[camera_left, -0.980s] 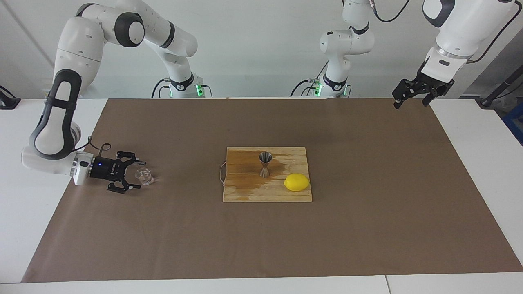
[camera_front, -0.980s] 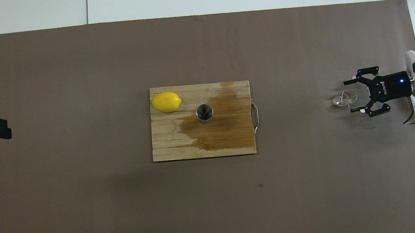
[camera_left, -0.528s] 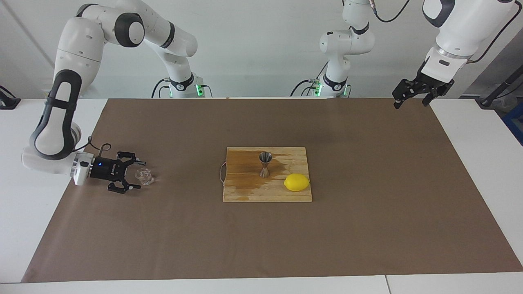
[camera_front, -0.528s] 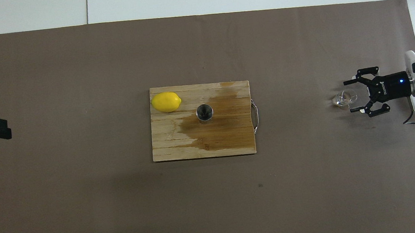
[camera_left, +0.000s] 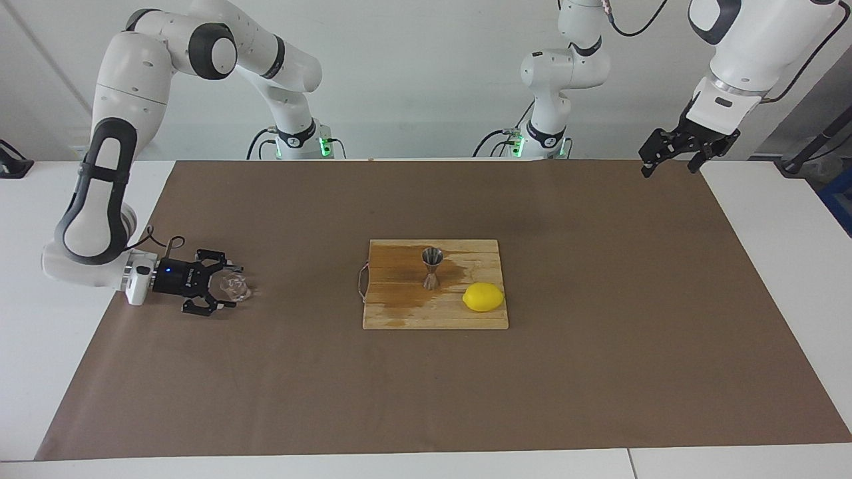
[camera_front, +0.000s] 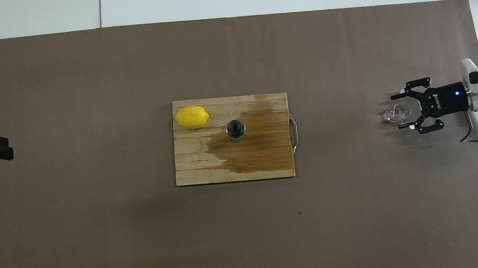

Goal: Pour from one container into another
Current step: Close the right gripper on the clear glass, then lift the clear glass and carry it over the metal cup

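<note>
The board already shows a dark wet stain [camera_front: 262, 147], so I expect to find water drops hidden under the tiny clear glass cup [camera_front: 397, 113] when I lift it.
The one container, a tiny clear glass cup [camera_left: 235, 286] [camera_front: 396, 113], stands on the brown mat at the right arm's end of the table. My right gripper [camera_left: 229, 287] [camera_front: 400, 111] lies low and level at the cup. Its fingers are open, one on each side of the glass with a small gap to each. The other container, a steel hourglass jigger [camera_left: 432, 267] [camera_front: 235, 130], stands upright on the wooden cutting board [camera_left: 399, 314] [camera_front: 194, 170] in the middle. My left gripper [camera_left: 668, 168] [camera_front: 8, 153] waits open, raised over the mat's edge at the left arm's end.
A yellow lemon [camera_left: 483, 297] [camera_front: 191, 117] lies on the board beside the jigger, toward the left arm's end. A dark wet stain covers much of the board around the jigger. The board's wire handle [camera_left: 361, 283] points toward the right arm's end.
The right gripper's fingers have drawn closer together around the glass cup, and its hand has shifted slightly. The cup, the jigger and the left arm have not moved.
</note>
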### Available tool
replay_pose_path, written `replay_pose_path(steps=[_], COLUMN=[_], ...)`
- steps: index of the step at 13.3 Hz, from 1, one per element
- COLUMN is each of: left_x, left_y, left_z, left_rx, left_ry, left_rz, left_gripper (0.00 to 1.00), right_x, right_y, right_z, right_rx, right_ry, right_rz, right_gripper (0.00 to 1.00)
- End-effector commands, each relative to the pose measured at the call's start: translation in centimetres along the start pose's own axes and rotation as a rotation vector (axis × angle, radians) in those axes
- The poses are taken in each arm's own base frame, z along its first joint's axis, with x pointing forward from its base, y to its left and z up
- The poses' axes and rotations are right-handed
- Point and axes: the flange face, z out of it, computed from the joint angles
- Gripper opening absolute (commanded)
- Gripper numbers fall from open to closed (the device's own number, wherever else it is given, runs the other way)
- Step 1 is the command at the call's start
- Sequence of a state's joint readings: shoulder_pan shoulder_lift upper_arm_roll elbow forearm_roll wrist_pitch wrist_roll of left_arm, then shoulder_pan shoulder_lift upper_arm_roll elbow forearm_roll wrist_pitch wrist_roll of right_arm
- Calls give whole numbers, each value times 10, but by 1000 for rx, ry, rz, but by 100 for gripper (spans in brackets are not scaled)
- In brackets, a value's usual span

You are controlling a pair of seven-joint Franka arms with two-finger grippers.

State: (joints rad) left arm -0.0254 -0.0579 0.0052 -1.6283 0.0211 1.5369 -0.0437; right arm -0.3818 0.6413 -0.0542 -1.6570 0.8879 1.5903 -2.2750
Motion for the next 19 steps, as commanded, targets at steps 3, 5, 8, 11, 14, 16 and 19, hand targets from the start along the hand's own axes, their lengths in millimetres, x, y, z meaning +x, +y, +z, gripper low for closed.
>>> replay_pose_path(steps=[3,5,8,11,14,16,19], left_x=[-8,-8,-8,-8,-8,-8,-8], left_y=[0,0,0,0,0,0,0], left_z=[0,0,0,0,0,0,0], left_rx=[4,4,4,4,4,4,4], left_ry=[-5,-5,-5,-5,-5,-5,-5], left_rz=[-6,-6,-6,-6,-6,-6,-6], left_gripper=[100,100,100,100,100,100,100], right_x=[-4,-4,-4,2,21,40,73], right_y=[3,4,4,5,11,15,21], right_z=[-1,-1,1,-2,-14,-27,-26], right_rx=[-5,-6,-2,-10,-58,-112,-134], right_ry=[3,5,3,0,-46,-87,-113], right_rz=[-20,-20,-11,-14,8,18,-2], right_gripper=[67,57,48,48,48,47,46])
